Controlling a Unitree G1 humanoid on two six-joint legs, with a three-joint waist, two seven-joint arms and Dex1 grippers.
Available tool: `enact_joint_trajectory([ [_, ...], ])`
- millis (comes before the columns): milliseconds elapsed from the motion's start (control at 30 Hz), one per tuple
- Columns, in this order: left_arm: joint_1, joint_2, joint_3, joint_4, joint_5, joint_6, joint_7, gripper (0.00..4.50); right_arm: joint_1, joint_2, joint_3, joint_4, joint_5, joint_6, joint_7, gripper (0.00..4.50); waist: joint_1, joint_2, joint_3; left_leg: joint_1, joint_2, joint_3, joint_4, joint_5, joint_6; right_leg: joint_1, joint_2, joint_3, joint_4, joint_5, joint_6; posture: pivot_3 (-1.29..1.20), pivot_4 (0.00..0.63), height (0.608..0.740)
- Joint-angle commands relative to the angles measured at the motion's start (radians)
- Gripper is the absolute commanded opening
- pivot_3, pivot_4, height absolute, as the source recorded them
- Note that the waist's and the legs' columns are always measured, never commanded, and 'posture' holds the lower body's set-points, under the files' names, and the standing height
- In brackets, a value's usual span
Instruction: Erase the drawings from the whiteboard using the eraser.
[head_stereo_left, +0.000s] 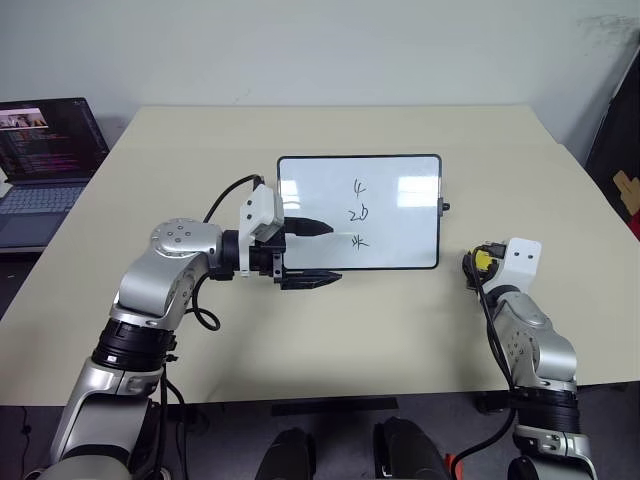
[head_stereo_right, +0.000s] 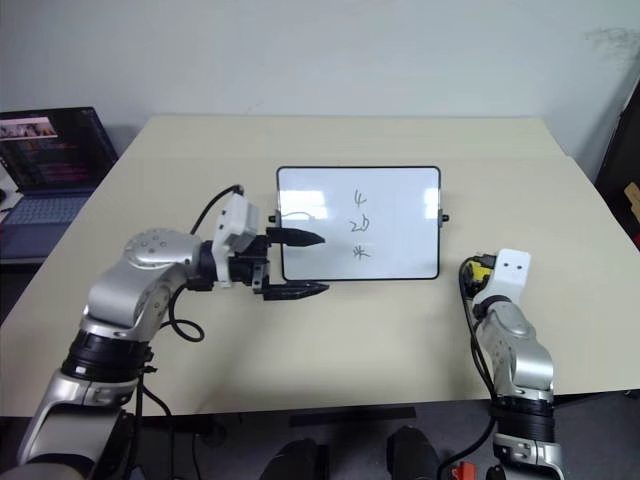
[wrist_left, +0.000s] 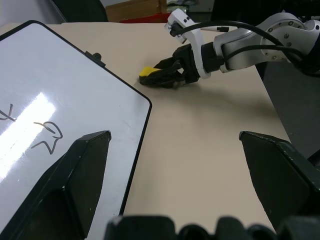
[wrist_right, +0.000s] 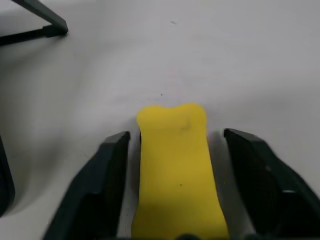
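Observation:
My gripper will wipe the drawings (head_stereo_left: 358, 214) off with hardly a smear when it rubs the eraser over them, because the whiteboard has a glossy shine (head_stereo_left: 417, 191) under thin strokes.
The whiteboard (head_stereo_left: 400, 240) lies in the middle of the table, with the drawings (head_stereo_left: 359, 213) in a column of three black scribbles near its centre. My left gripper (head_stereo_left: 335, 252) is open at the board's lower left corner, one finger over the white surface and the other just off the near edge. The eraser (wrist_right: 172, 170), a small yellow block, rests on the table to the right of the board. My right gripper (wrist_right: 177, 136) is open, with a finger on each side of the eraser and a narrow gap to each. From the left wrist, the right gripper (wrist_left: 165, 75) shows at the eraser (wrist_left: 148, 72).
An open laptop (head_stereo_left: 45, 160) stands off the table's far left corner. The beige table (head_stereo_left: 330, 340) has bare surface in front of the board and behind it. A dark object with tan patches (head_stereo_left: 622, 190) stands past the right edge.

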Motion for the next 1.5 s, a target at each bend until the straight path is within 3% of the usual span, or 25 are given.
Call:
enact_joint_trajectory([
  [33,-0.002,0.0,0.021,-0.036,-0.005,-0.015,0.004,4.5,-0.024,-0.011,-0.012,-0.038,-0.005,-0.033,0.005,3.47,0.0,0.0,0.0,0.0,0.0,0.0,0.0,0.0,0.0,0.0,0.0,0.0,0.0,0.0,0.0,0.0,0.15,0.74],
  [300,0.002,-0.004,0.016,-0.036,-0.002,-0.017,0.004,4.5,-0.014,-0.023,-0.017,-0.027,-0.011,-0.019,0.001,3.47,0.0,0.0,0.0,0.0,0.0,0.0,0.0,0.0,0.0,0.0,0.0,0.0,0.0,0.0,0.0,0.0,0.15,0.74],
  [400,0.005,-0.002,0.016,-0.039,-0.001,-0.017,0.004,4.5,-0.01,-0.025,-0.011,-0.026,-0.01,-0.008,0.004,2.88,0.0,0.0,0.0,0.0,0.0,0.0,0.0,0.0,0.0,0.0,0.0,0.0,0.0,0.0,0.0,0.0,0.15,0.74],
  [533,0.01,0.0,0.017,-0.043,-0.002,-0.015,0.004,4.5,-0.009,-0.022,-0.002,-0.024,-0.004,0.01,0.014,1.39,0.0,0.0,0.0,0.0,0.0,0.0,0.0,0.0,0.0,0.0,0.0,0.0,0.0,0.0,0.0,0.0,0.15,0.74],
  [600,0.013,0.001,0.018,-0.045,-0.002,-0.014,0.006,4.5,-0.011,-0.02,0.0,-0.022,-0.006,0.008,0.015,1.1,0.0,0.0,0.0,0.0,0.0,0.0,0.0,0.0,0.0,0.0,0.0,0.0,0.0,0.0,0.0,0.0,0.15,0.74],
  [1033,0.029,0.008,0.047,-0.055,-0.003,0.012,0.064,4.5,-0.023,-0.028,0.004,-0.073,0.014,-0.01,0.053,1.09,0.0,0.0,0.0,0.0,0.0,0.0,0.0,0.0,0.0,0.0,0.0,0.0,0.001,0.0,0.0,0.0,0.15,0.74],
  [1333,0.048,-0.013,0.121,-0.052,0.076,0.073,0.337,4.5,0.056,-0.159,0.209,-0.374,-0.079,-0.119,0.238,1.09,0.001,0.0,0.0,0.0,0.0,-0.001,0.001,0.0,0.0,0.0,0.0,0.0,0.001,0.0,0.0,0.0,0.15,0.74],
  [1500,-0.009,-0.034,0.138,-0.005,0.109,0.11,0.444,4.5,-0.037,-0.179,0.369,-0.339,-0.2,-0.211,0.293,1.08,0.0,0.0,0.0,0.001,0.0,0.0,0.001,0.0,0.0,0.0,0.0,0.0,0.002,0.0,0.0,0.0,0.15,0.74],
])
